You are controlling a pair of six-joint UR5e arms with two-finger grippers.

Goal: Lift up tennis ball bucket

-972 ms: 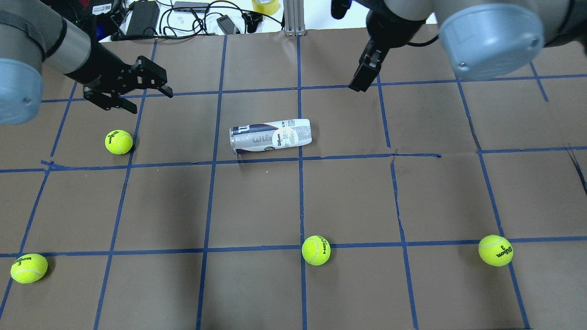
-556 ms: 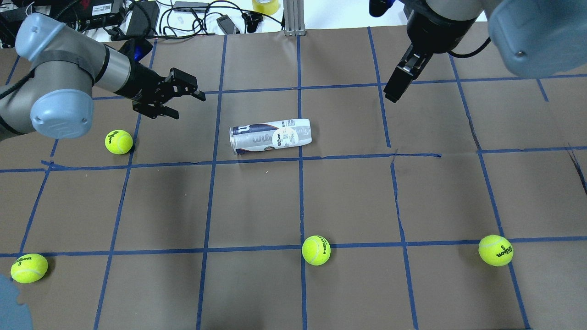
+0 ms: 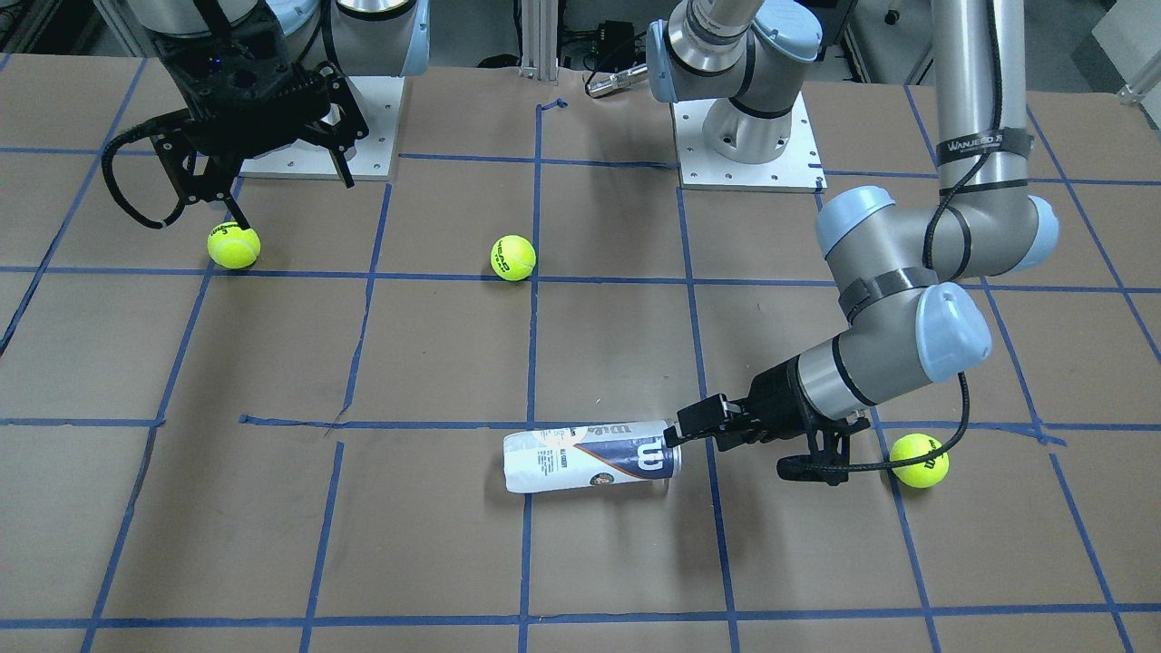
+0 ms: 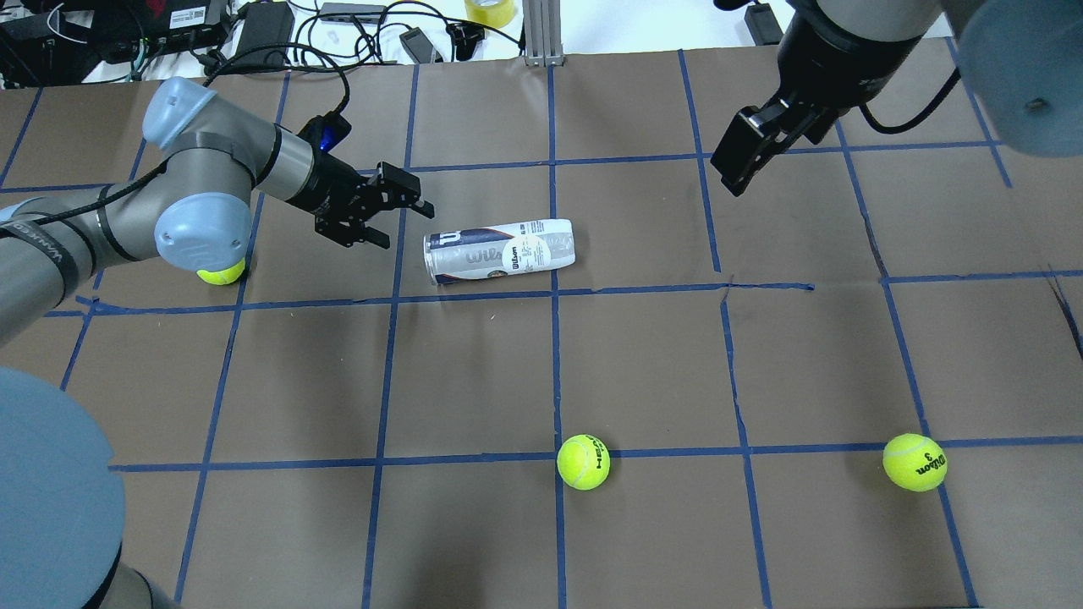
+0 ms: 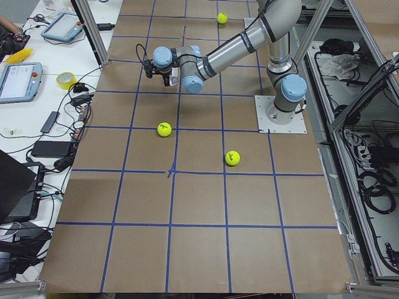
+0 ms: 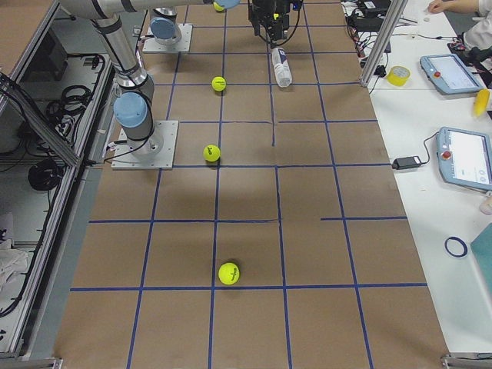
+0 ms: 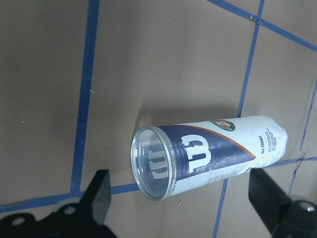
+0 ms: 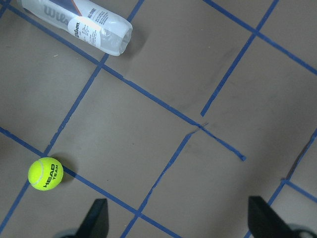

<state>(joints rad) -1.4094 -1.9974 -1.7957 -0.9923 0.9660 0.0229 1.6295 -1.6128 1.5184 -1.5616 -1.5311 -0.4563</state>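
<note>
My left gripper's open fingers are facing the tennis ball bucket's clear end, so I keep going in until they straddle the bucket's rim, then close.
The tennis ball bucket is a slim clear can with a white-and-navy label. It lies on its side on the brown table and also shows in the front view. My left gripper is open and low, just off the can's clear left end and apart from it. In the left wrist view the can lies ahead, with its clear end between the two open fingers. My right gripper hangs open and empty, high above the table's far right. Its wrist view shows the can far off.
Tennis balls lie at front centre, front right and under my left elbow. Cables and devices and a tape roll lie beyond the far edge. Blue tape lines grid the table.
My left arm has swung right and lower, bringing its open gripper close to the can's left end. My right gripper has moved right, away from the can. The can has not moved.
</note>
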